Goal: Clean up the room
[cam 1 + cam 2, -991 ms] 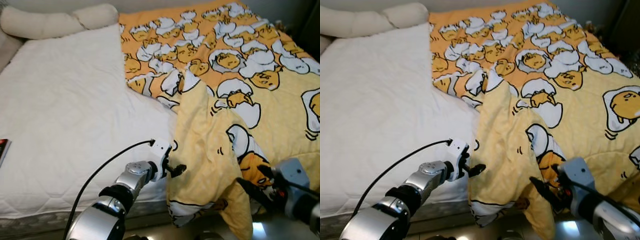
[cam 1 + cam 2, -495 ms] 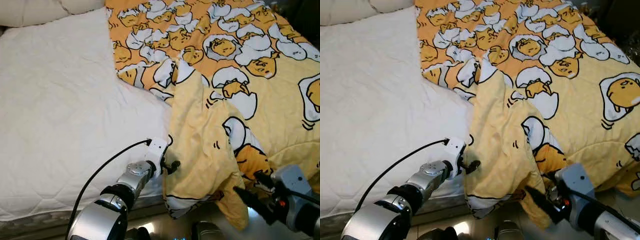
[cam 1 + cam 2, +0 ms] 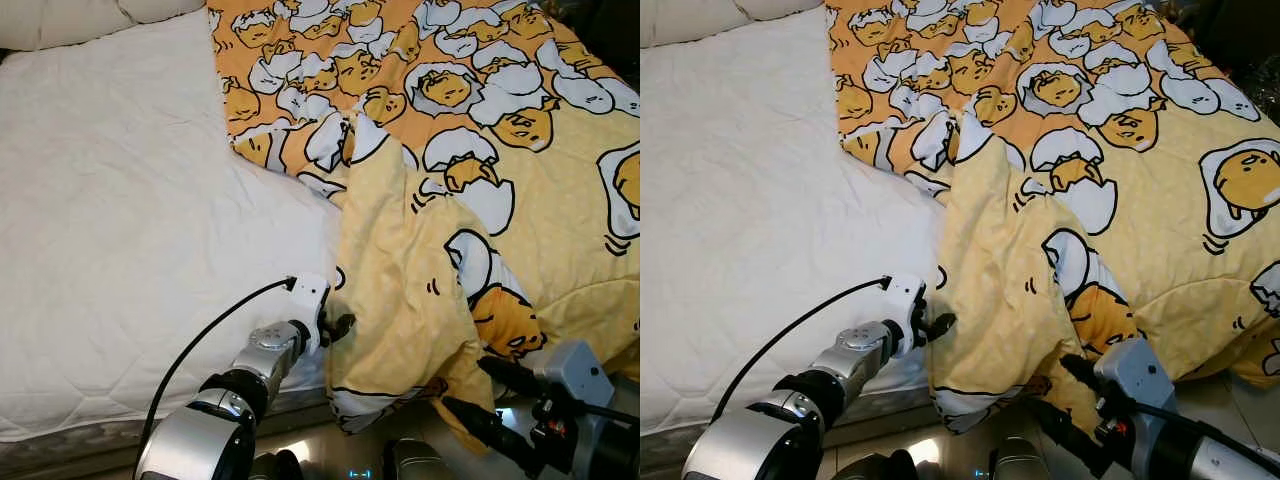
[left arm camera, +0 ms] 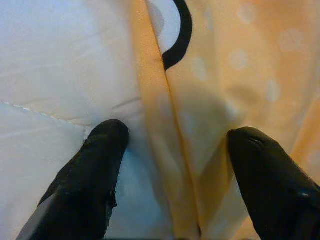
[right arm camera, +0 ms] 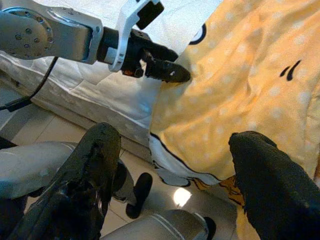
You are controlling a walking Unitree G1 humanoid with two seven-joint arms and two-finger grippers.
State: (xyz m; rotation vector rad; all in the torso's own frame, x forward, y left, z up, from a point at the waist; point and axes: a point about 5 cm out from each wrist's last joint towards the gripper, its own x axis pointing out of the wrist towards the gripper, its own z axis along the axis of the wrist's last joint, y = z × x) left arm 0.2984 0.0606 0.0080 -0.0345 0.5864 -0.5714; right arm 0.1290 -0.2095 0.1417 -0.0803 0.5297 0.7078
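Note:
The egg print breaks off along the bunched fold. I therefore expect the blanket [image 3: 385, 275] to spread open and show hidden print when I pull its edge.
A yellow-orange blanket [image 3: 470, 150] printed with cartoon eggs covers the right half of the bed. One corner [image 3: 410, 300] is folded back and hangs over the mattress's front edge. My left gripper [image 3: 340, 326] is at that fold's left edge, where cloth meets the white mattress [image 3: 120, 200]. It is open, and the blanket's hem [image 4: 165, 150] lies between its fingers [image 4: 90, 170]. My right gripper [image 3: 478, 392] hangs open in front of the bed, just below the drooping corner, with nothing between its fingers [image 5: 270, 190].
A cream pillow [image 3: 60, 20] lies at the head of the bed, far left. Shiny tiled floor [image 3: 970, 440] runs along the bed's front edge, where my own legs [image 5: 135, 195] stand. The left half of the mattress is bare white quilting.
The camera has tilted down and moved closer to the bed. My right gripper has risen a little and moved toward the front, near the hanging corner. The left gripper stays at the blanket's edge.

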